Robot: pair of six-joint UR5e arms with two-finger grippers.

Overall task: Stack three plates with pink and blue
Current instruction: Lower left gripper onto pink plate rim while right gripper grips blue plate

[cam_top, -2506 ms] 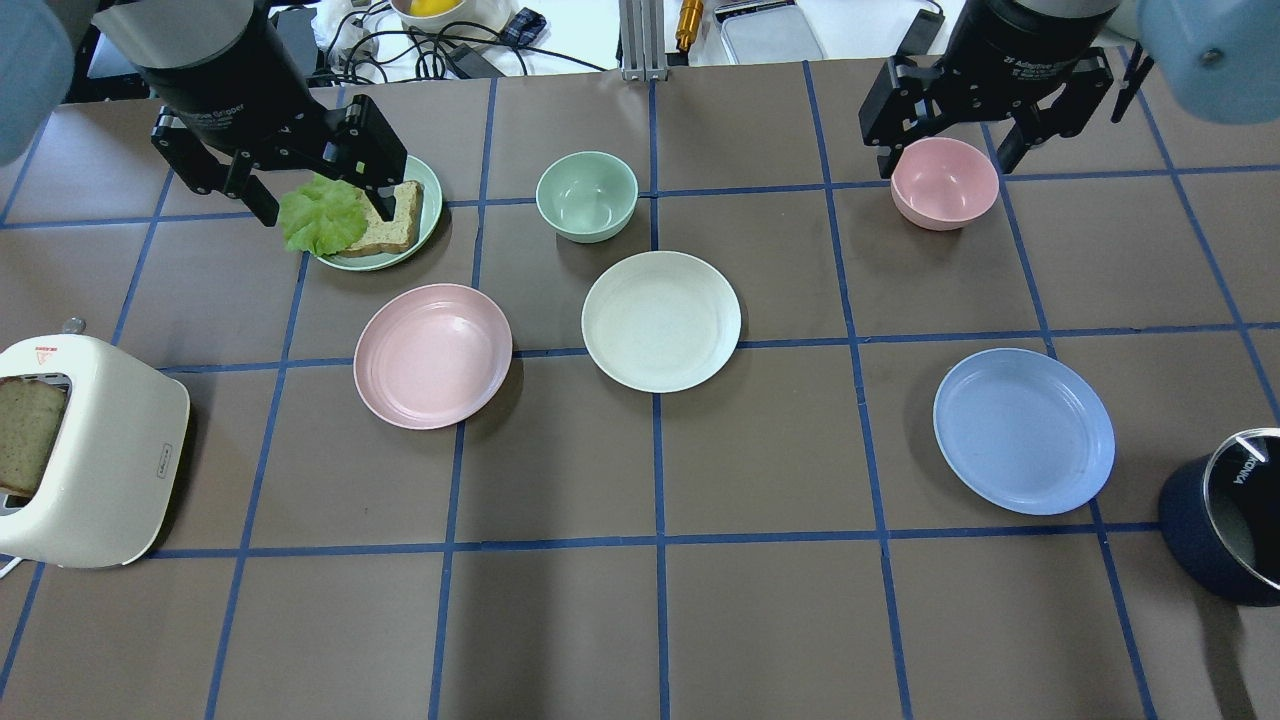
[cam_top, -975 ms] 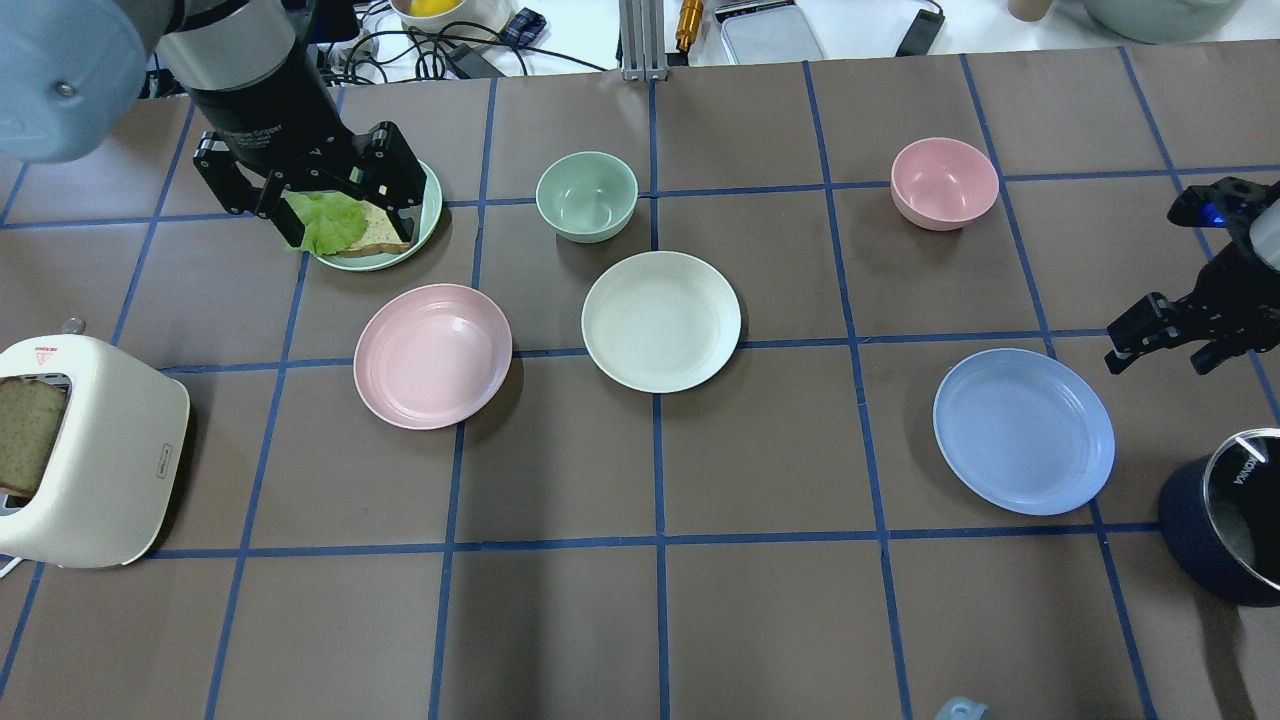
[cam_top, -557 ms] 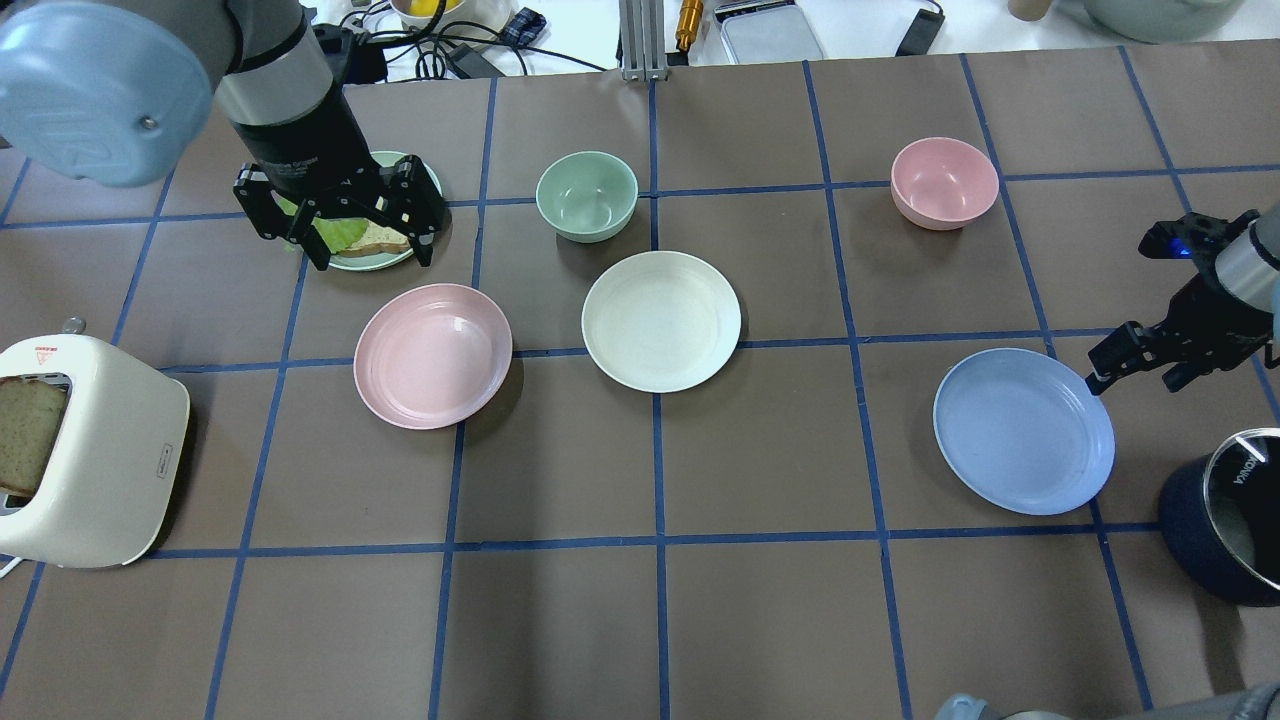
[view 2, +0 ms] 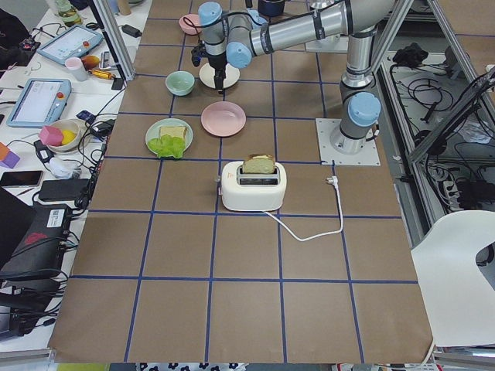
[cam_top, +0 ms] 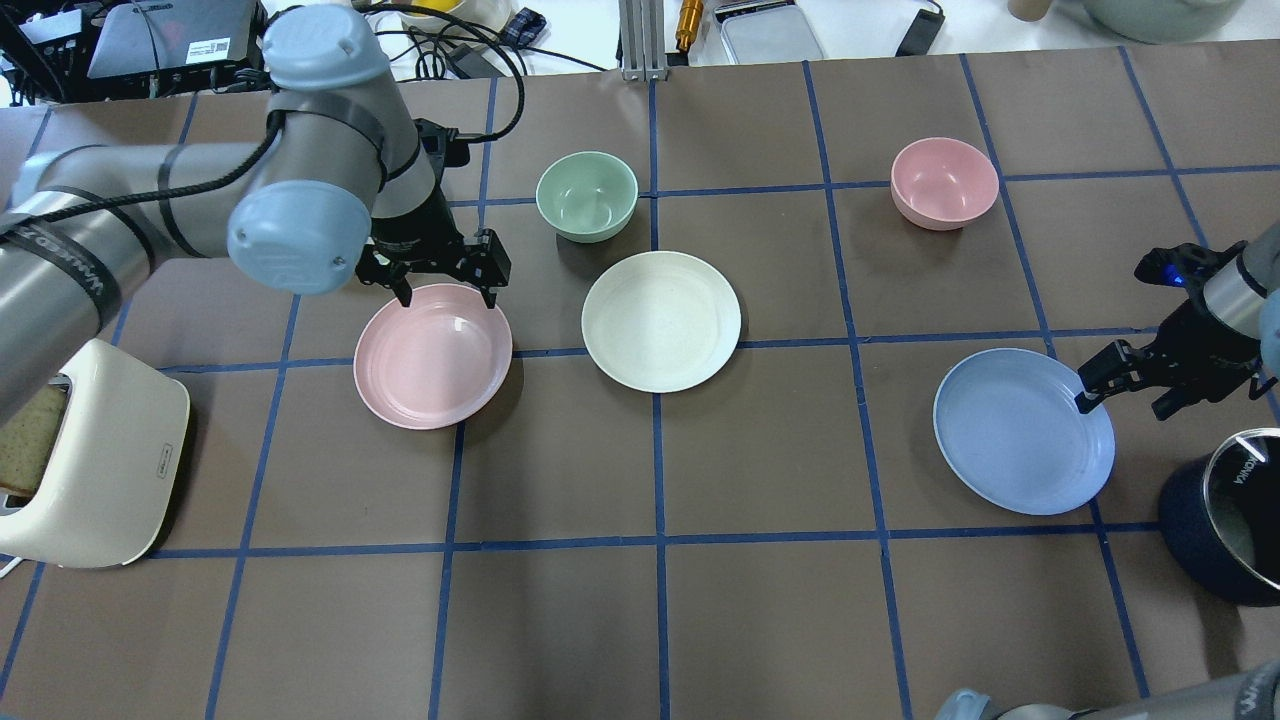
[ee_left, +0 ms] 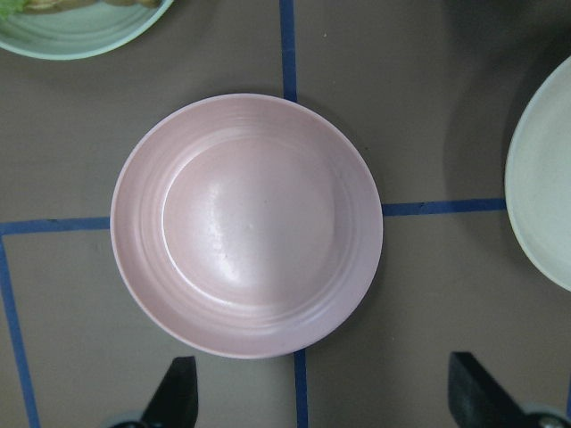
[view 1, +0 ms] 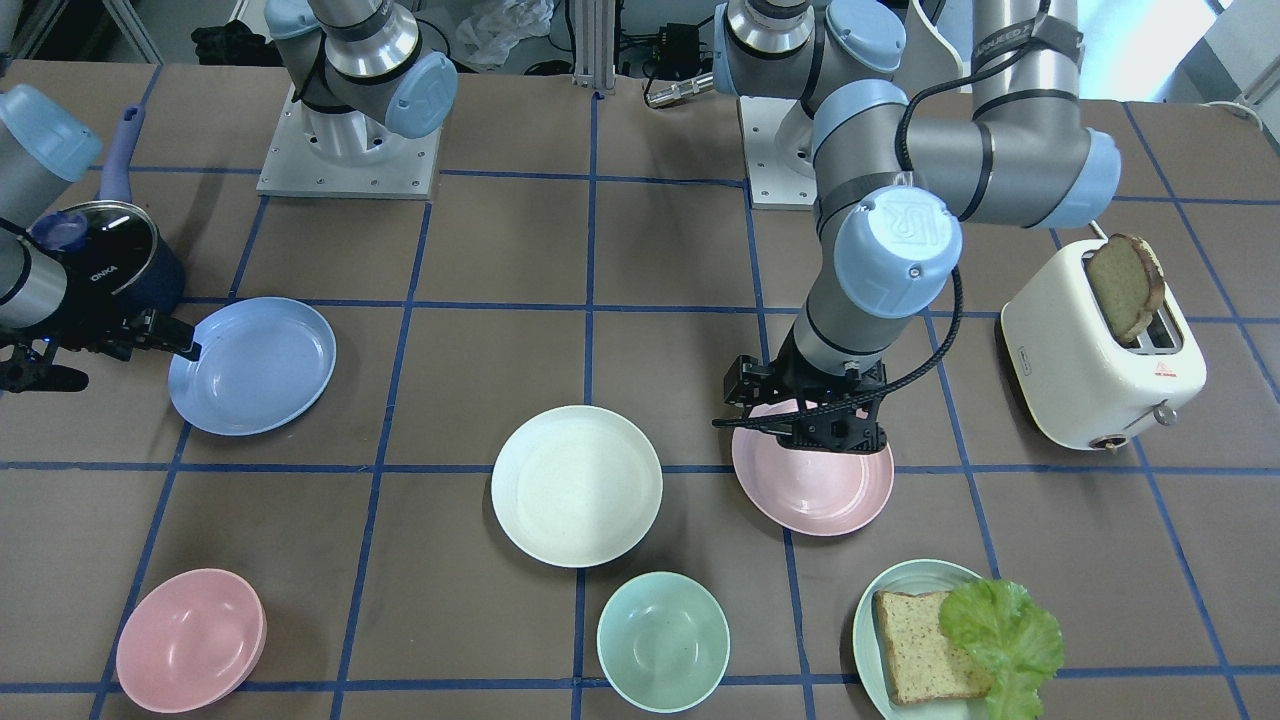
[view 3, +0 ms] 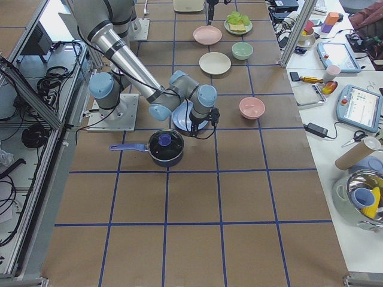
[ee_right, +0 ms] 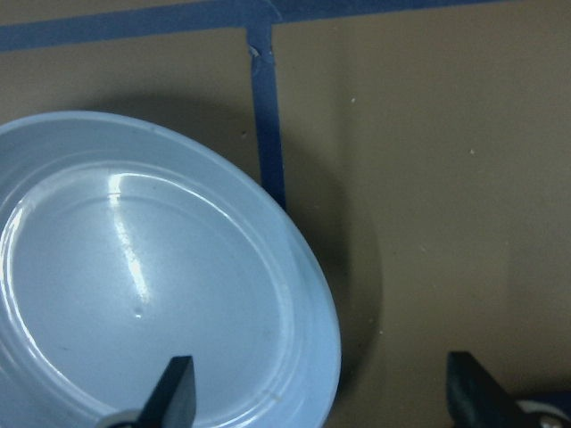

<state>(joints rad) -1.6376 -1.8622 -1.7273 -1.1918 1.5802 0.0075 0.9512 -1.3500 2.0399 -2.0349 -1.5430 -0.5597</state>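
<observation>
The pale pink plate should cover the off-white plate almost completely once I carry it over and lower it, since their round rims are equally wide.
The pale pink plate lies left of centre, the off-white plate in the middle and the light blue plate at the right, all apart and flat on the table. My left gripper is open and empty, pointing down over the pink plate's far rim; the left wrist view shows the pink plate whole, beyond the fingertips. My right gripper is open and empty, low at the blue plate's right rim. In the right wrist view one finger is over the blue plate, the other over the table.
A mint bowl and a pink bowl stand at the back. A pale green plate with bread and lettuce sits behind the pink plate. A white toaster is at the left edge, a dark lidded pot beside the blue plate.
My left gripper has moved from over the bread plate forward to the pink plate's far rim. My right gripper has moved down and closer onto the blue plate's right rim.
</observation>
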